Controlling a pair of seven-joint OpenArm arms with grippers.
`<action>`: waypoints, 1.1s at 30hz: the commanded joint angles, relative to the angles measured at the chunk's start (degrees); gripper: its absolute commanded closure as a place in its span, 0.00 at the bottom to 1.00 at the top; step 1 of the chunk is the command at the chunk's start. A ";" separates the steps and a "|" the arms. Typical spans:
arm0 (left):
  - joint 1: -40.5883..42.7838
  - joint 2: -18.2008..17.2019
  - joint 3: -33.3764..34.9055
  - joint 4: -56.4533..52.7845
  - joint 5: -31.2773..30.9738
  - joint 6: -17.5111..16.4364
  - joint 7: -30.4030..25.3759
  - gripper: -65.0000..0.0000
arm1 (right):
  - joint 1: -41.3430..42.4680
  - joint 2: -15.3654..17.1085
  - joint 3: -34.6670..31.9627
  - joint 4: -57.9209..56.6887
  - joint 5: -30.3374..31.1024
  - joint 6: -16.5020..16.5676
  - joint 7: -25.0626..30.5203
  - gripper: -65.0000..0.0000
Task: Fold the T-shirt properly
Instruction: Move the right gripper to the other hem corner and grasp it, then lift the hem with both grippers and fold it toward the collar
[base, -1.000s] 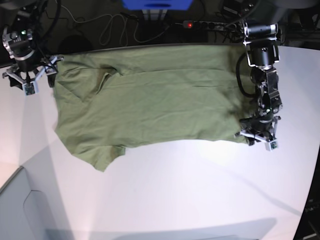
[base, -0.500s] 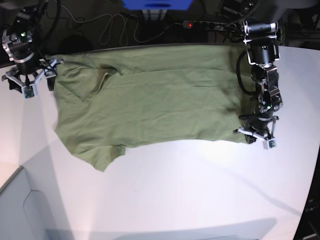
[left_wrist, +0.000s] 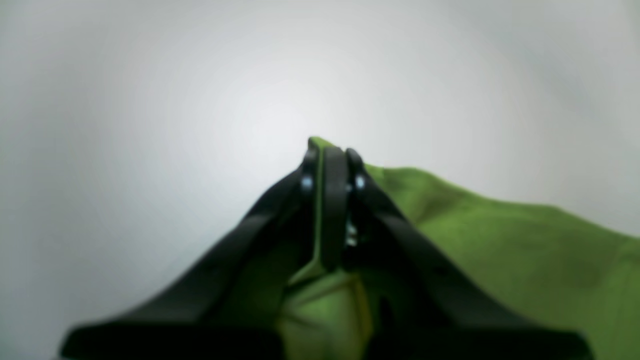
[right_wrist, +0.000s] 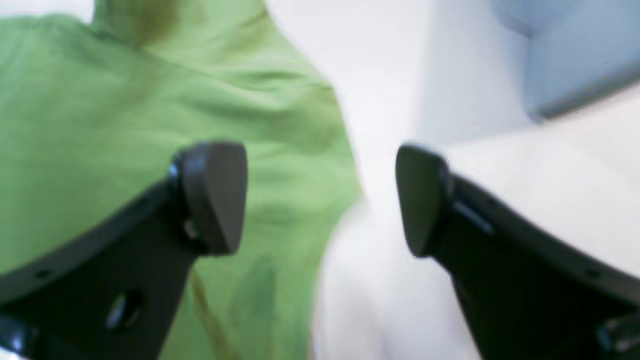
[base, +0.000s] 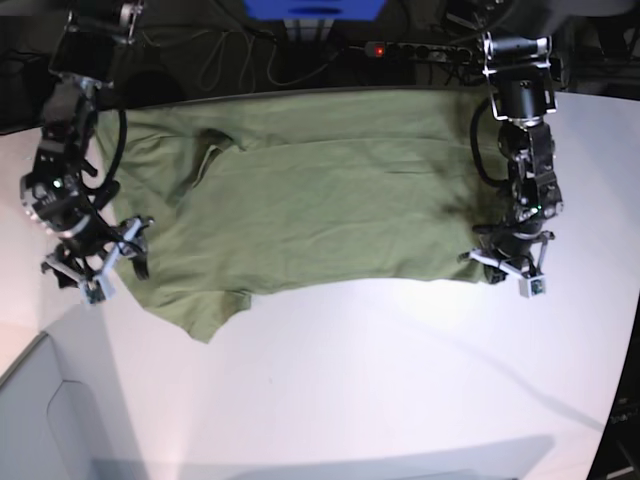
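My right gripper should keep going to the sleeve's tip (base: 206, 332) and close there, as my left gripper is shut on the T-shirt's front corner (base: 474, 268) and the sleeve lies free.
The olive-green T-shirt (base: 320, 200) lies spread flat across the far half of the white table (base: 380, 380). One sleeve points toward the front at the left. My left gripper (base: 505, 270) is at the shirt's front right corner, on the right of the base view. In the left wrist view it (left_wrist: 330, 170) is shut on a fold of the green cloth (left_wrist: 500, 250). My right gripper (base: 100, 270) is open at the shirt's left edge. In the right wrist view it (right_wrist: 320, 200) straddles the edge of the cloth (right_wrist: 100, 100), one finger over the shirt and one over the table.
A power strip (base: 400, 48) with a red light and loose cables (base: 220, 60) lie behind the table's far edge. A blue object (base: 315, 8) stands at the top centre. A grey panel (base: 40, 420) fills the front left corner.
My right arm has swung from the far left corner toward the front along the shirt's left edge. My left gripper has shifted slightly left at the shirt's right corner.
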 joint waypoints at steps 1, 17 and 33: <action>-1.07 -0.80 -0.30 1.02 -0.33 -0.10 -1.19 1.00 | 3.45 0.83 -0.03 -2.39 0.05 0.01 1.21 0.31; 0.51 -0.89 -0.30 1.37 -0.33 -0.10 -1.19 1.00 | 35.97 0.92 -15.24 -60.32 0.05 0.01 21.43 0.31; 1.30 -0.80 -0.39 1.37 -0.33 -0.10 -1.28 1.00 | 31.58 1.01 -18.94 -60.50 0.05 -0.34 29.52 0.33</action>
